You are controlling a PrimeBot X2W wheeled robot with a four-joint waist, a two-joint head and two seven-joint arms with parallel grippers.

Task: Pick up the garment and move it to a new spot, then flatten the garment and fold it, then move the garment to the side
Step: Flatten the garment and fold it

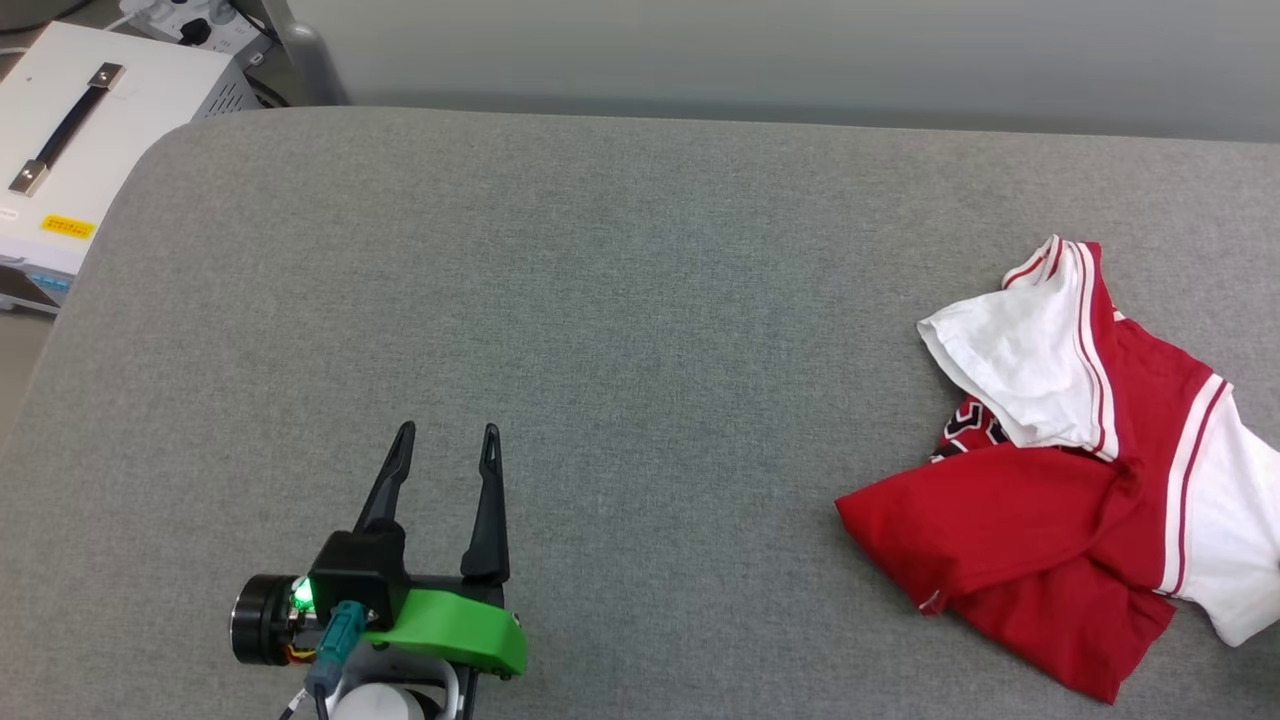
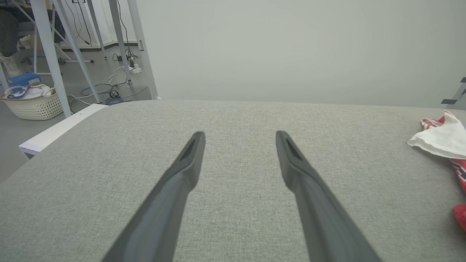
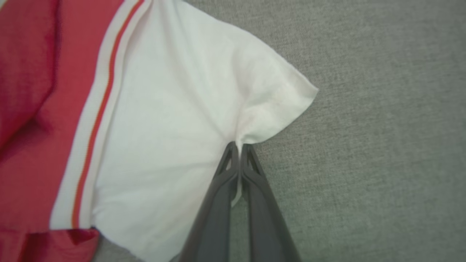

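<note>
The garment [image 1: 1032,516] will show a plain red side with no print when the robot spreads it, even though black lettering [image 1: 973,422] now peeks out from under the white sleeve.
The garment [image 1: 1080,480], a red T-shirt with white sleeves and striped trim, lies crumpled at the right of the grey padded table [image 1: 620,300]. In the right wrist view my right gripper [image 3: 238,147] is shut on the hem of a white sleeve of the garment [image 3: 174,120], the cloth puckered between the fingertips. My left gripper [image 1: 445,435] hovers over the table's front left, open with nothing between its fingers [image 2: 189,160], far from the shirt. A bit of the garment [image 2: 442,140] shows at the right edge of the left wrist view.
A white equipment case [image 1: 80,130] with a black handle stands off the table's back left corner. Beyond the table's far left are metal frame legs [image 2: 54,58], cables and a white laundry basket [image 2: 34,105] on the floor. A plain wall runs behind the table.
</note>
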